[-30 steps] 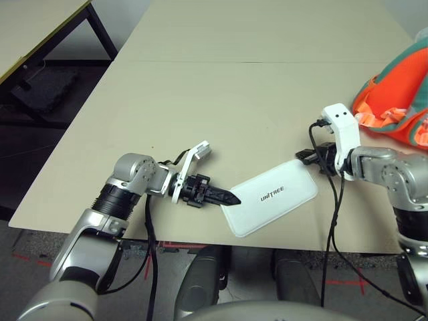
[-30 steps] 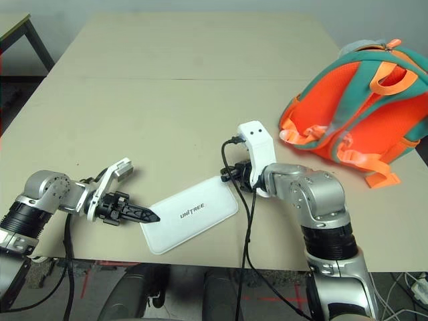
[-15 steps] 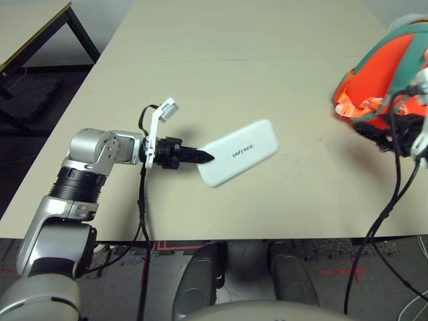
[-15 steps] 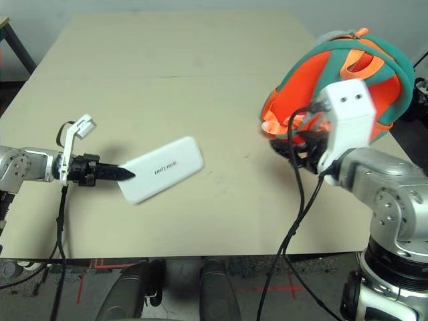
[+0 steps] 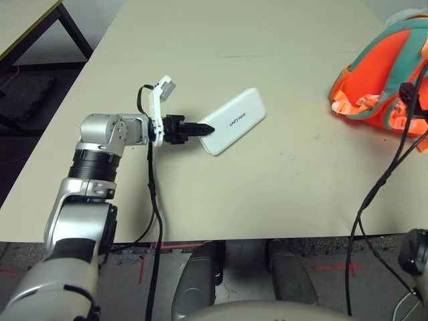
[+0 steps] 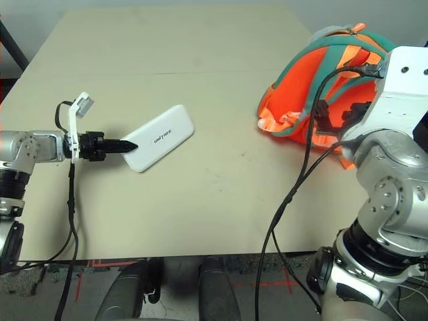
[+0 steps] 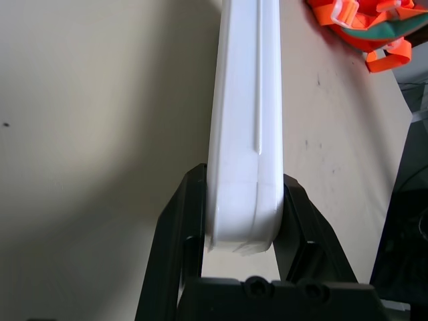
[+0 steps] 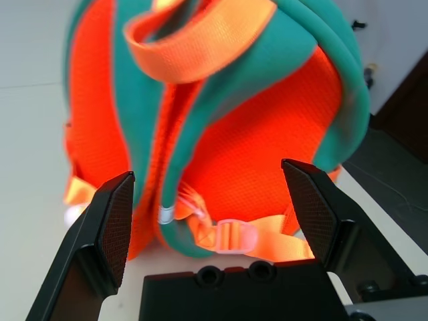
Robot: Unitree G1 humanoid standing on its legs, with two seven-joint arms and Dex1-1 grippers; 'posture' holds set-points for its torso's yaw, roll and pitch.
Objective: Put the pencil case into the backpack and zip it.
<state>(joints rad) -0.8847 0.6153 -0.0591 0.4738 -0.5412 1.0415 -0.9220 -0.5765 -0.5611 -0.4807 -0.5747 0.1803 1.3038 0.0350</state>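
Next, my right gripper closes on the teal straps [image 8: 176,166] and pulls the backpack [image 6: 299,89] closer first, because it stands far from the pencil case in my left gripper.
The white pencil case [image 5: 234,121] with black lettering is held up off the table, over its left-centre, and my left gripper [image 5: 204,128] is shut on its near-left end. Seen edge-on in the left wrist view, the pencil case [image 7: 246,134] sits clamped between both black fingers [image 7: 179,227]. An orange and teal backpack [image 6: 321,80] stands at the right of the table, straps facing me. My right gripper [image 8: 214,207] is open, its fingers spread wide just in front of the backpack's strap side [image 8: 221,134], with nothing between them.
Black cables hang from both wrists; the right one [image 6: 294,194] drapes across the table's right half. A second table [image 5: 27,20] stands off to the far left, beyond a gap of dark floor.
My right gripper has opened and swung right to the backpack. The left gripper kept its hold and carried the case farther up the table. The camera shifted too.
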